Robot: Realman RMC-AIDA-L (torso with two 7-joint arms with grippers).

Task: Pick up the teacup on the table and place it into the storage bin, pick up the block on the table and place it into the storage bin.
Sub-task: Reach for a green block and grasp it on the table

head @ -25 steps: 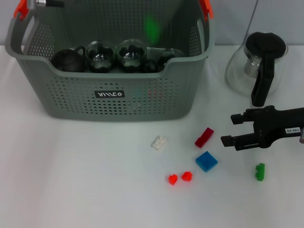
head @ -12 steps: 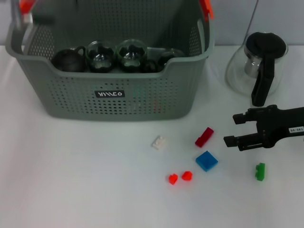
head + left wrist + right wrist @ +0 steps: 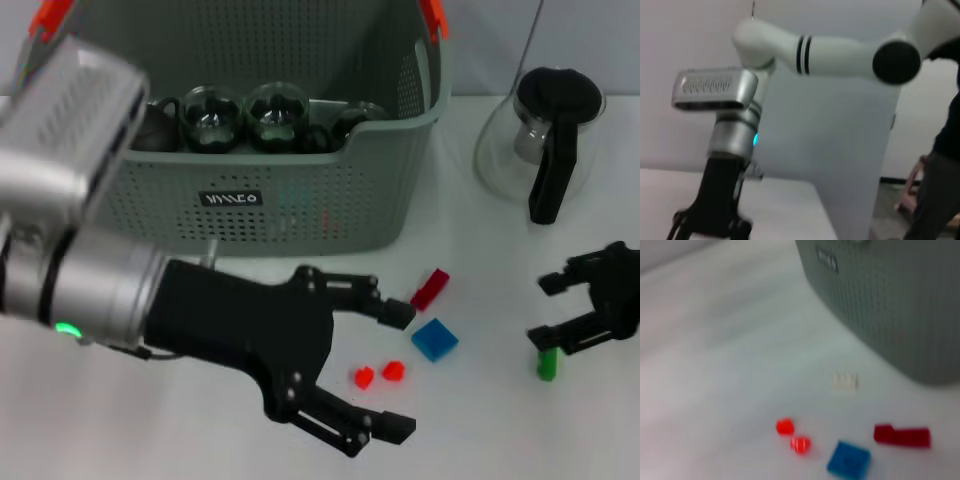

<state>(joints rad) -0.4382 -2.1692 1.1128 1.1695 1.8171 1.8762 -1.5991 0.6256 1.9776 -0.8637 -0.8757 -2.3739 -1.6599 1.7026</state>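
Observation:
I can see the green block under one finger of my right gripper, outside its opening, so next I swing back and turn it to straddle the block.
The grey-green storage bin stands at the back of the table, and two glass teacups sit inside it beside a dark teapot. Loose blocks lie in front of the bin: a red block, a blue block, two small red-orange blocks and a green block. My left gripper is open, high over the table, with the small red-orange blocks seen below between its fingers. My right gripper is open just above the green block. A white block shows only in the right wrist view.
A glass pitcher with a black lid and handle stands at the back right, behind my right gripper. My left arm's silver forearm covers the bin's left front corner. The bin fills the far side of the right wrist view.
My left arm has swung in from the upper left and now reaches across the table in front of the bin, covering the white block. My right gripper has moved right and to the front, toward the green block.

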